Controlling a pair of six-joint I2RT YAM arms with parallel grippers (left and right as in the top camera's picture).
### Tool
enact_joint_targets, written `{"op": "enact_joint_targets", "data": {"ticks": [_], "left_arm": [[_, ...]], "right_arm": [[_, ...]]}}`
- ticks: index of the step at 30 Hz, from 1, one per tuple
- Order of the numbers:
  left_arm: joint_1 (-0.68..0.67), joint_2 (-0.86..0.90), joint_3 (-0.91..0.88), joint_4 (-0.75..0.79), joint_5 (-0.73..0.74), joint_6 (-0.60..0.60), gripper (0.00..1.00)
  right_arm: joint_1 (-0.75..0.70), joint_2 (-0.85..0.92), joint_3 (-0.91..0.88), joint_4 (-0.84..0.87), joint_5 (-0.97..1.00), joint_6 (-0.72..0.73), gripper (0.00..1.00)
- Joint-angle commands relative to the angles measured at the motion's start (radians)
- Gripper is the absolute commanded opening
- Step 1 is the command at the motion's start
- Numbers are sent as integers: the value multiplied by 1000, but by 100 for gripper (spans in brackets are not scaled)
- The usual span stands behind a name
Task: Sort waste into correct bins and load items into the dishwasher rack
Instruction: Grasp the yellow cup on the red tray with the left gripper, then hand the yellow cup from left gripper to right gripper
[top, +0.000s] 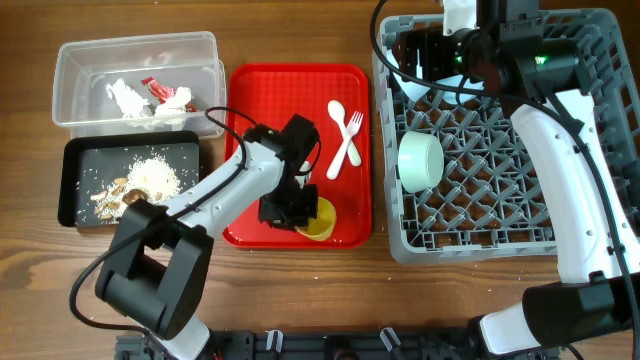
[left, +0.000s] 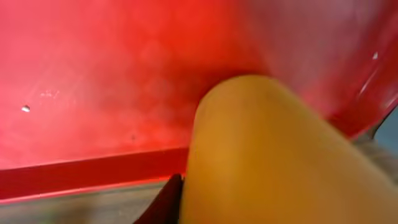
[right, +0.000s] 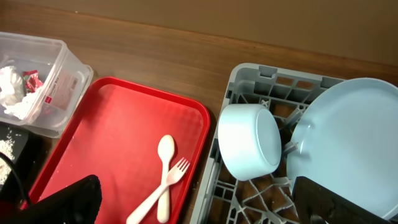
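Note:
I should pass the yellow cup (top: 321, 220) from my left gripper to my right gripper, because the grey rack (top: 490, 190) is past the red tray on my right gripper's side.
My left gripper (top: 297, 207) is low on the red tray (top: 255, 95), closed against the small yellow cup (top: 322, 224). In the left wrist view the cup (left: 267, 155) fills the lower right of the frame, with one dark finger (left: 165, 202) against its side. The white spoon and fork (top: 345, 135) lie crossed on the tray. My right gripper (top: 440, 45) is open and empty above the far left corner of the grey rack (top: 470, 245). Two pale bowls (top: 420, 160) lie on their sides in the rack, next to the pale blue plate (right: 354, 143). Two bowls show.
The clear tub (top: 70, 75) at the far left holds crumpled white-and-red wrappers (top: 150, 97). The black tray (top: 75, 185) in front of it holds brown scraps and white crumbs (top: 140, 180). The right arm spans the rack's right side.

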Motion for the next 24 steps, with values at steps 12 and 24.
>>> {"op": "enact_joint_targets", "data": {"ticks": [12, 24], "left_arm": [[421, -160, 106, 271, 820, 165, 4], [596, -159, 106, 396, 1248, 165, 4]], "right_arm": [[9, 77, 2, 2, -534, 67, 100], [99, 234, 2, 250, -1166, 24, 99]]}}
